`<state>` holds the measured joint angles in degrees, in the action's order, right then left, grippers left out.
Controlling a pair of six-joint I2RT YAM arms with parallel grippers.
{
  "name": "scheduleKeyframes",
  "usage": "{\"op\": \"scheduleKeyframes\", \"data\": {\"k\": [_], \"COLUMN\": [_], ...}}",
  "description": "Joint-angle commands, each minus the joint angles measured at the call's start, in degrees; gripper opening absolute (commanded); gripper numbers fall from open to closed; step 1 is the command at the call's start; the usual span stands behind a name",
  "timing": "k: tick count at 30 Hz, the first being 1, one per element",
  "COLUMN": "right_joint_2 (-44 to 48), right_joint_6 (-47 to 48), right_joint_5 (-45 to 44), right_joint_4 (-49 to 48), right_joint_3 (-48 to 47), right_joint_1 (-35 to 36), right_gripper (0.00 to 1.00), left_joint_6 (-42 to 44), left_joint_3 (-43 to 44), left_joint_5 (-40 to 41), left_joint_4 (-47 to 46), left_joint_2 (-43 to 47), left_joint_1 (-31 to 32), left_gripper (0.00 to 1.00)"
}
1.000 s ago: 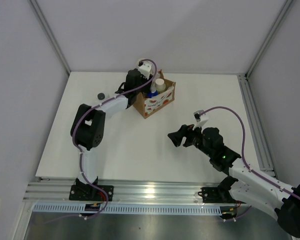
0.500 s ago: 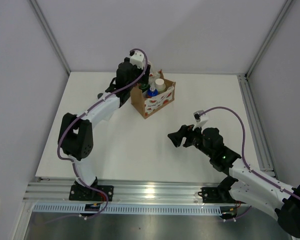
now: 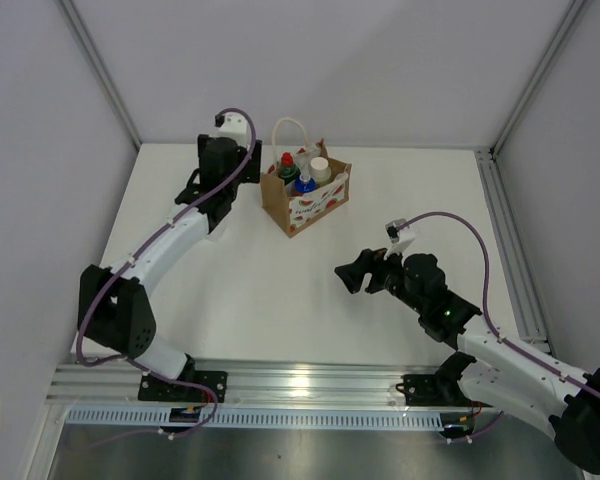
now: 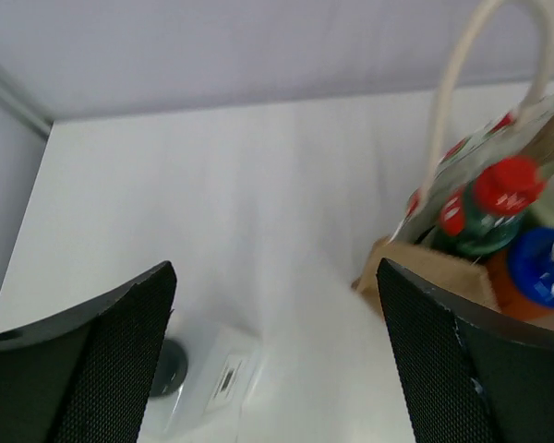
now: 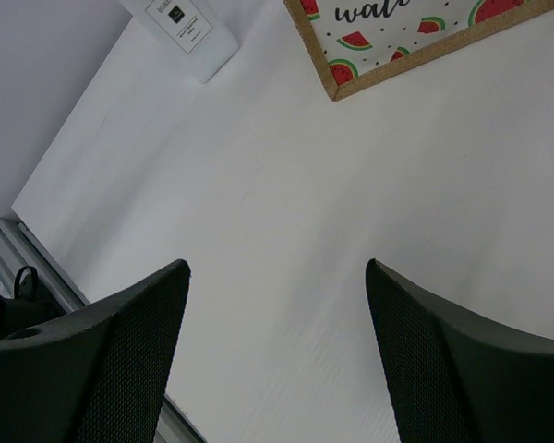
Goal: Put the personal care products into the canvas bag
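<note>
My left gripper should, with the translucent white bottle (image 4: 212,374) standing clear of the canvas bag, keep going down over its black cap (image 4: 172,367) and close around the bottle.
The canvas bag (image 3: 310,203) stands at the table's back middle, its watermelon side also in the right wrist view (image 5: 415,32). Inside it stand the dark green bottle with red cap (image 3: 287,166), the orange bottle with blue cap (image 3: 305,185) and a white-capped bottle (image 3: 320,168). The translucent white bottle (image 4: 217,383) stands on the table left of the bag, its black cap (image 4: 166,365) on top. My left gripper (image 4: 275,269) hovers open and empty above this bottle, left of the bag (image 4: 434,268). My right gripper (image 3: 348,277) hangs open and empty over the table's near middle.
White walls with metal posts close in the table at the back and sides. An aluminium rail (image 3: 300,385) runs along the near edge by the arm bases. The left arm stretches along the table's left side.
My left gripper has opened wide and swung left, away from above the bag. The dark green bottle now stands in the bag. The right arm has not moved.
</note>
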<state>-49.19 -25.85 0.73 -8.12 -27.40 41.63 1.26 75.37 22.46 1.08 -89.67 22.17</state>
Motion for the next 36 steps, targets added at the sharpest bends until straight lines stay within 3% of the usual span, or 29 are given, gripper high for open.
{"op": "scheduleKeyframes", "data": {"k": [1, 5, 11, 18, 23, 36], "right_joint_2": [0.06, 0.23, 0.41, 0.67, 0.67, 0.85], "right_joint_6": [0.8, 1.94, 2.03, 2.03, 1.94, 2.12], "right_joint_5": [0.15, -0.73, -2.05, -2.05, -1.61, -2.05], "right_joint_4": [-0.84, 0.3, 0.56, 0.56, 0.56, 0.74], "right_joint_3": [-2.57, -3.01, -3.19, -3.28, -3.36, -3.28], "right_joint_1": [0.65, 0.74, 0.83, 0.91, 1.0, 1.18], "right_gripper": [0.81, 0.81, 0.81, 0.81, 0.81, 0.81], "left_joint_6": [-3.53, -11.26, -8.39, -7.06, -6.97, -3.63], "left_joint_3": [-4.97, -8.38, -14.38, -12.35, -11.83, -12.97], "left_joint_5": [2.51, -5.04, -9.8, -16.56, -14.64, -20.78], "left_joint_4": [7.33, 12.19, 9.81, 11.4, 13.24, 8.59], "left_joint_2": [5.37, 9.32, 11.19, 4.86, 3.01, 4.85], "left_joint_1": [-3.7, -10.91, -16.54, -16.64, -16.55, -15.58], "left_gripper": [0.93, 0.95, 0.97, 0.94, 0.92, 0.81]}}
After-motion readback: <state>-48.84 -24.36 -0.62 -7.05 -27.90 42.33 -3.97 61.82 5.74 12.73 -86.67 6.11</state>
